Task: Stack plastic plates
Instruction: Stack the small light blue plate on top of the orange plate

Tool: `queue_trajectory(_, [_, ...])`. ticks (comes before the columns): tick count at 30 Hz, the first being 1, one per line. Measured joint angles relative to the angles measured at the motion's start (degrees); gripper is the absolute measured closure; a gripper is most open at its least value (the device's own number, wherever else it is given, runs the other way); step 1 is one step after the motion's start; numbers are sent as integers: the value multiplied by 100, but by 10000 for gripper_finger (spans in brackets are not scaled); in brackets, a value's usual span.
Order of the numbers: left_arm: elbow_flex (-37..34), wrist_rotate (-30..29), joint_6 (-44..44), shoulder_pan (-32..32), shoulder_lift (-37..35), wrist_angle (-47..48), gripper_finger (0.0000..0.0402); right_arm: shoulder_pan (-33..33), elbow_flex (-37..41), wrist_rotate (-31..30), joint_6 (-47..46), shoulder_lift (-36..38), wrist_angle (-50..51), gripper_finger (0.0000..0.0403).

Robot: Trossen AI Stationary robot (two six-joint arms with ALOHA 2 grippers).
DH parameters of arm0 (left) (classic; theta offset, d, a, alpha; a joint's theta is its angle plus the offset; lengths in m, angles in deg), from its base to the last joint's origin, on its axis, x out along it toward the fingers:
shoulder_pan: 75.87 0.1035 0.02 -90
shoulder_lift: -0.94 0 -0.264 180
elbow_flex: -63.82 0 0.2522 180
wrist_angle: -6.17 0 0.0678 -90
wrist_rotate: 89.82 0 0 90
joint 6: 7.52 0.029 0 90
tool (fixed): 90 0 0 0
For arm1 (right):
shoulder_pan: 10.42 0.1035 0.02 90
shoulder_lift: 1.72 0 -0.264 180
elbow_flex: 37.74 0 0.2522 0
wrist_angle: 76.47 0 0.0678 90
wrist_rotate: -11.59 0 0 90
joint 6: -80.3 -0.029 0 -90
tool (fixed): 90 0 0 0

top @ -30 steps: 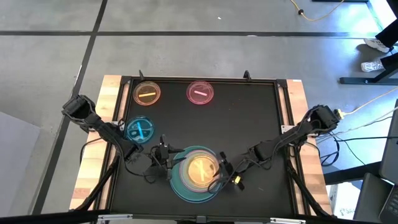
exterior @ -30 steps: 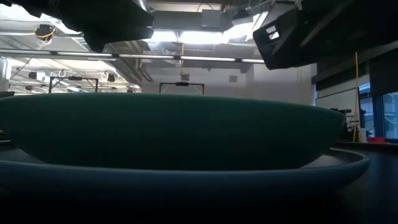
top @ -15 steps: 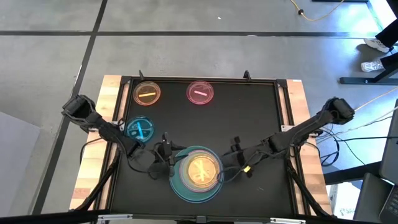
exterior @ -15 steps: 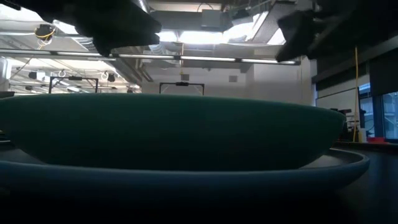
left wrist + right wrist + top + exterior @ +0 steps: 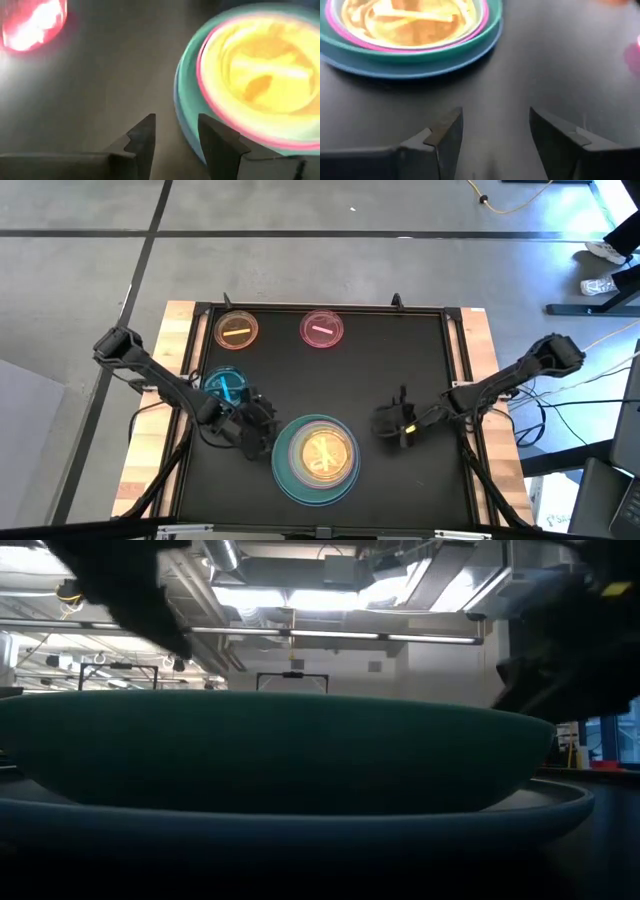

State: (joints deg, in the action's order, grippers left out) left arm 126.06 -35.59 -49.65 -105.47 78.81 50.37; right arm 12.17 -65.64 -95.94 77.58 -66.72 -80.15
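The small blue plate [image 5: 225,383] is narrower than the pink rim of the stack [image 5: 321,420], so the blue plate will nest inside when I lower it.
The stack of plastic plates [image 5: 315,457] sits near the table's near edge: a light-blue plate at the bottom, then teal, pink and pale plates, with a small translucent yellow one on top. In the low view the teal plate [image 5: 270,750] rests on the light-blue one [image 5: 300,828]. Three small translucent plates lie apart: blue [image 5: 226,387], orange [image 5: 237,330] and pink [image 5: 322,330]. My left gripper [image 5: 256,428] is open just left of the stack, its fingers beside the rim [image 5: 176,135]. My right gripper [image 5: 390,420] is open over bare table to the right of the stack [image 5: 495,131].
The black mat [image 5: 400,360] lies bare between the stack and the far small plates and to the right of the stack. Wooden table edges [image 5: 480,350] flank the mat. The blue small plate lies close behind my left arm.
My right gripper has drawn away from the stack's right rim, moving toward the table's right and a little toward the far edge. My left gripper has backed slightly left, off the stack's left rim. The stack has stayed in place.
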Motion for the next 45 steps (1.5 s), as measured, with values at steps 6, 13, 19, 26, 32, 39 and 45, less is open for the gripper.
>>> queue_trajectory(6, [-221,733,-1299,75,8,1496,260,-413,546,8,-43,-52,-946,182])
queue_trajectory(13, [-781,1027,-2102,98,13,1902,260,-725,567,8,-114,-52,-948,182])
queue_trajectory(19, [-1259,1038,-2707,357,13,1965,260,-813,567,-26,-290,-52,-952,182])
queue_trajectory(26, [-1708,1043,-2939,659,13,1866,261,-812,567,-45,-293,-52,-956,182])
queue_trajectory(32, [-1782,1084,-2791,721,6,1731,301,-810,567,-45,-289,-52,-950,182])
queue_trajectory(39, [-1787,1001,-2469,721,13,1661,392,-810,567,-47,-286,-55,-948,182])
queue_trajectory(45, [-1447,984,-1974,721,17,1669,398,-810,567,-47,-286,-55,-946,182])
